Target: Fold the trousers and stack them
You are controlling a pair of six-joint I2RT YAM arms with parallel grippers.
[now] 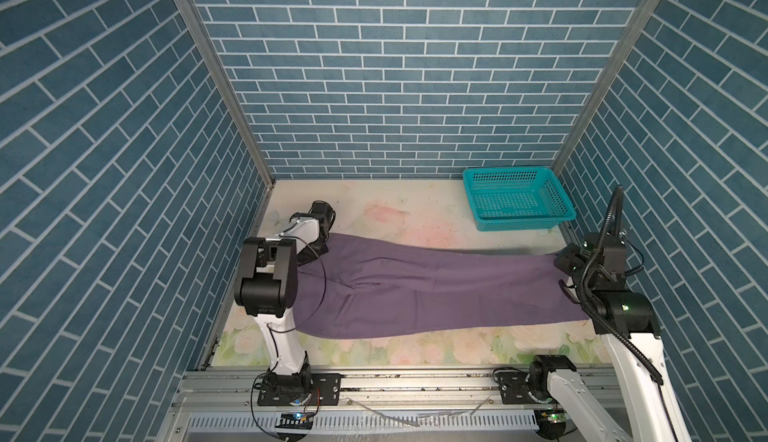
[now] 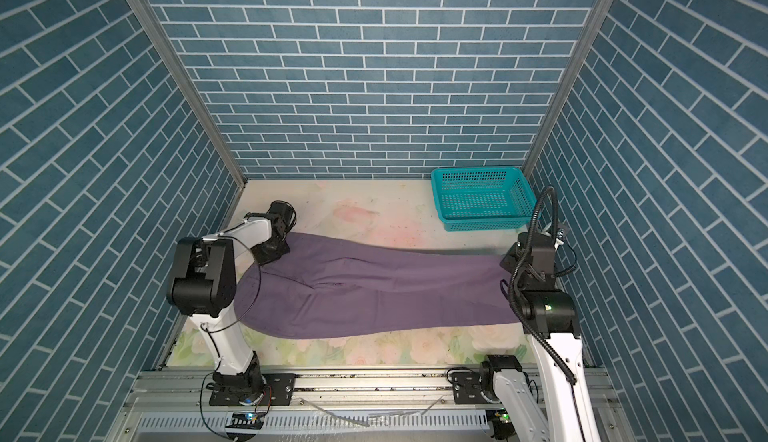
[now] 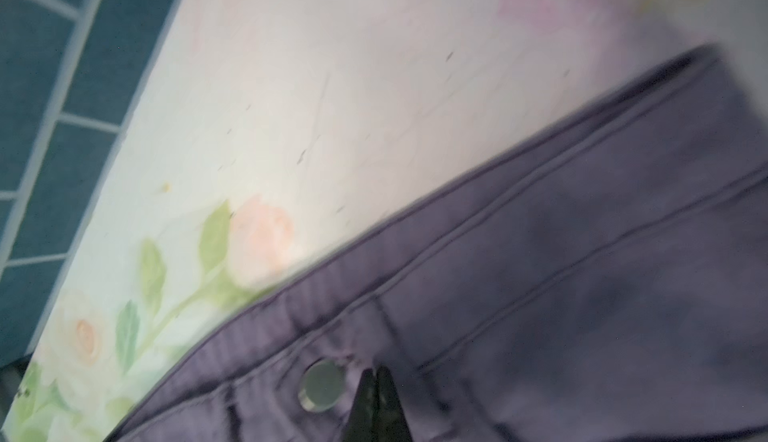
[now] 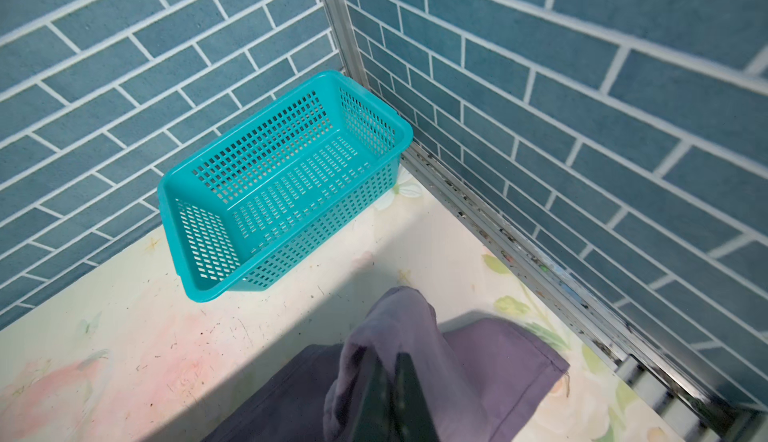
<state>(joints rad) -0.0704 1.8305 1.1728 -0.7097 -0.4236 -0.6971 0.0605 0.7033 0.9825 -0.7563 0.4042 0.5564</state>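
Observation:
The raised leg hem [image 4: 404,314] in my right gripper lies over the other leg. I should pull that hem toward the teal basket [image 1: 520,208] with my right gripper before folding.
The purple trousers [image 1: 415,294] [image 2: 374,294] lie spread lengthwise across the floral table, waist at the left and leg ends at the right. My left gripper [image 1: 316,251] [image 2: 276,253] sits near the middle of the waist. In the left wrist view, the left gripper [image 3: 376,371] is shut on the waistband cloth [image 3: 582,294] beside a metal button [image 3: 322,386]. My right gripper [image 1: 567,259] [image 2: 511,259] is at the leg ends. In the right wrist view, the right gripper [image 4: 388,361] is shut on a raised leg hem [image 4: 395,315] that drapes over its fingers.
A teal plastic basket [image 1: 523,224] [image 2: 486,221] [image 4: 316,236] stands with nothing in it at the back right corner, against the brick-patterned walls. Bare floral table [image 1: 415,207] lies between it and the trousers. A metal rail [image 1: 415,381] runs along the front edge.

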